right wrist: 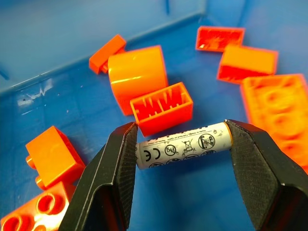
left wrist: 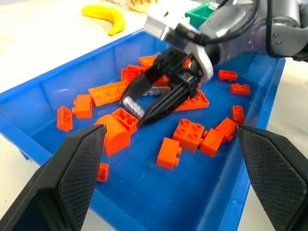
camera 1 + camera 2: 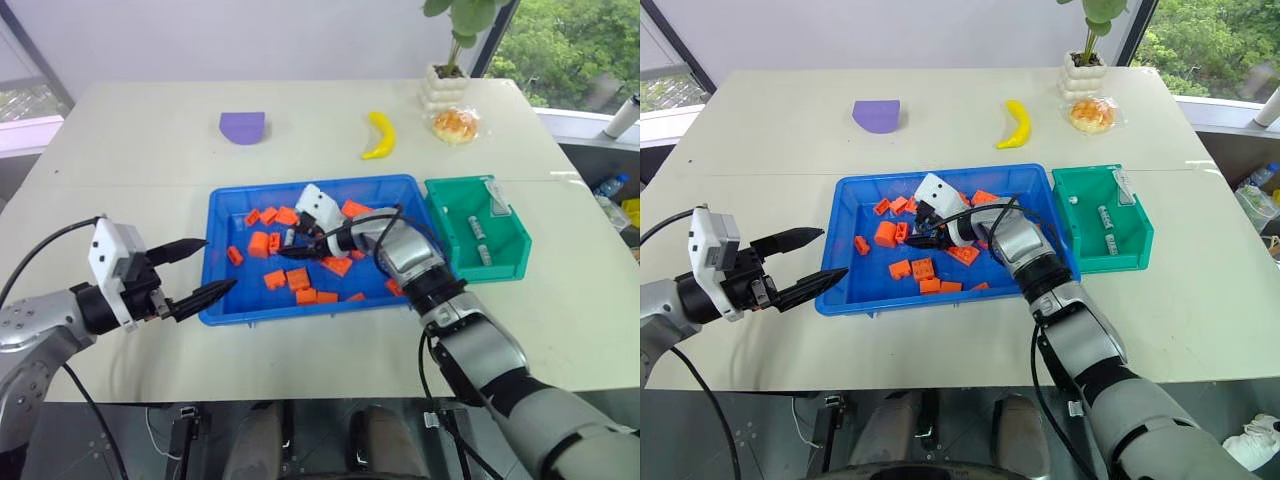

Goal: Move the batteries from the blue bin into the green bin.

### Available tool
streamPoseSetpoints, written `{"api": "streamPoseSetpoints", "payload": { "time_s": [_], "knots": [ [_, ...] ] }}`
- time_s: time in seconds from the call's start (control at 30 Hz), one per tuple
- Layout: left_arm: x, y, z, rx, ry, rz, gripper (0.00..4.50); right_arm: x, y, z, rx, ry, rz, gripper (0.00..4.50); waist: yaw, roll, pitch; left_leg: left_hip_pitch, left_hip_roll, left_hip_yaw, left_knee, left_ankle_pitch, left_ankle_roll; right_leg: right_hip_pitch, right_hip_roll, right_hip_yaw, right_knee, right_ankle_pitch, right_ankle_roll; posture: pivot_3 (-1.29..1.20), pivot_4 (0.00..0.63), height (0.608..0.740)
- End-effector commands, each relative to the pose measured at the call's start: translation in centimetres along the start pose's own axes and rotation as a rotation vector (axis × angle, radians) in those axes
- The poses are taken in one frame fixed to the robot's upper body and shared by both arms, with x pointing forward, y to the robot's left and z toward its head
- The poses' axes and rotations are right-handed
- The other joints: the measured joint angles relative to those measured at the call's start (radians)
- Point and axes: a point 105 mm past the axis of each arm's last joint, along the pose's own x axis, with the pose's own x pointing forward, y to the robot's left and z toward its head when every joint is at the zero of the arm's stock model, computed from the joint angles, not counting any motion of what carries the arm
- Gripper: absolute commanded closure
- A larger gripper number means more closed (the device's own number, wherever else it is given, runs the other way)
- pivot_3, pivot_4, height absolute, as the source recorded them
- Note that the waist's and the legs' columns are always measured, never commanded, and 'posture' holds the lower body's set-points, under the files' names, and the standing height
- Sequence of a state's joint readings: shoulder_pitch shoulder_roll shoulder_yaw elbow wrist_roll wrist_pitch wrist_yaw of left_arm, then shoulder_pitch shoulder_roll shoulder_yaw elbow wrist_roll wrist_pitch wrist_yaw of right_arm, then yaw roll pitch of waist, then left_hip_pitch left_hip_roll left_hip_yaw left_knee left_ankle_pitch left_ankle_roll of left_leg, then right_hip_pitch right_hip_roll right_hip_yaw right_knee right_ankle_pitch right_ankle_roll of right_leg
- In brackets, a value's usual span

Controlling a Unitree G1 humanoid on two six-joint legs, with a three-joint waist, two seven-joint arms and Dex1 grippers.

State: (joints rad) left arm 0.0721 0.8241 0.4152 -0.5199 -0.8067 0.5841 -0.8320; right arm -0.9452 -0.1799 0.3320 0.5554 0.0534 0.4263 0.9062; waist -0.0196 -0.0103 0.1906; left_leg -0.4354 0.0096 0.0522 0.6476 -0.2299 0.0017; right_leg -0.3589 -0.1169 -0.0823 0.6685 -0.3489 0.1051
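Observation:
The battery's ends (image 1: 221, 138) are against both fingers and there is open space in the green bin (image 3: 462, 207), so the robot's right gripper should keep lifting it across and release over that space.
My right gripper (image 1: 182, 137) is shut on a silver-grey battery (image 1: 185, 143), holding it end to end between the two fingers, just above the floor of the blue bin (image 3: 222, 290). From the left wrist view the same battery (image 2: 132, 105) shows at the tips of the right gripper (image 2: 144, 108). Orange blocks (image 3: 298, 279) lie scattered around it. The green bin (image 3: 445, 215) stands against the blue bin's right side, with three batteries (image 3: 478, 229) inside. My left gripper (image 3: 218, 264) is open at the blue bin's left edge, holding nothing.
A banana (image 3: 380, 135), a purple piece (image 3: 242, 127), a white plant pot (image 3: 445, 88) and a bagged orange snack (image 3: 455, 124) sit at the far side of the table. The table's near edge runs just in front of the blue bin.

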Motion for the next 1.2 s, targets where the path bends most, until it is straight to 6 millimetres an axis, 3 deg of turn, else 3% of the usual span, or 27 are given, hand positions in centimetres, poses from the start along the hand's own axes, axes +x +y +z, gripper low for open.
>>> {"api": "streamPoseSetpoints", "payload": {
  "time_s": [0.03, 0.3, 0.43, 0.67, 0.87, 1.17, 1.2],
  "knots": [
    [0.1, -0.1, 0.9, 0.036, -0.023, -0.014, 0.00, -2.0, -1.1, 2.4, -0.056, -0.057, -0.042, 2.28, 0.001, 0.000, 0.000, 0.000, 0.000, 0.000, 0.000, 0.000, 0.000, 0.000, 0.000, 0.000, 0.000, 0.000, 0.000, 0.00, 0.150, 0.739],
    [2.5, -0.3, 2.8, 0.061, -0.080, -0.200, 0.00, -10.6, -4.9, 6.2, -0.114, -0.097, -0.233, 2.28, 0.010, 0.000, 0.000, -0.001, -0.001, 0.000, 0.001, 0.000, 0.000, 0.000, -0.001, 0.000, 0.000, 0.000, 0.000, 0.00, 0.150, 0.739],
    [4.5, 0.3, 3.8, 0.091, -0.116, -0.280, 0.00, -15.7, -6.7, 5.7, -0.138, -0.035, -0.380, 2.28, 0.009, 0.000, 0.000, -0.001, -0.001, 0.000, 0.000, 0.000, 0.000, 0.000, 0.000, 0.000, -0.001, 0.000, 0.000, 0.00, 0.150, 0.739],
    [7.7, 0.7, 4.0, 0.079, -0.162, -0.385, 0.00, -22.1, -7.0, 2.9, -0.067, 0.062, -0.561, 2.28, 0.008, 0.000, 0.000, -0.001, -0.001, 0.001, 0.000, 0.000, 0.001, 0.000, 0.000, 0.000, -0.001, 0.000, 0.000, 0.00, 0.150, 0.739],
    [9.5, 1.0, 3.6, 0.067, -0.174, -0.434, 0.00, -25.6, -6.3, -0.3, 0.021, 0.134, -0.680, 2.28, 0.010, 0.000, 0.001, -0.001, -0.001, 0.002, 0.001, 0.000, 0.001, 0.001, 0.000, 0.000, -0.002, 0.000, 0.000, 0.00, 0.150, 0.739],
    [9.6, 1.7, 3.6, 0.067, -0.178, -0.420, 0.00, -27.1, -6.2, -3.6, 0.072, 0.213, -0.761, 2.28, 0.010, 0.000, 0.000, -0.001, -0.001, 0.001, 0.001, 0.000, 0.001, 0.001, 0.000, 0.000, -0.002, 0.000, 0.000, 0.00, 0.150, 0.739],
    [9.4, 1.8, 3.6, 0.068, -0.177, -0.413, 0.00, -27.2, -6.3, -3.8, 0.074, 0.221, -0.767, 1.78, 0.010, 0.000, 0.001, -0.001, -0.001, 0.001, 0.001, 0.000, 0.001, 0.001, 0.000, 0.000, -0.002, 0.000, 0.000, 0.00, 0.150, 0.739]
  ]
}}
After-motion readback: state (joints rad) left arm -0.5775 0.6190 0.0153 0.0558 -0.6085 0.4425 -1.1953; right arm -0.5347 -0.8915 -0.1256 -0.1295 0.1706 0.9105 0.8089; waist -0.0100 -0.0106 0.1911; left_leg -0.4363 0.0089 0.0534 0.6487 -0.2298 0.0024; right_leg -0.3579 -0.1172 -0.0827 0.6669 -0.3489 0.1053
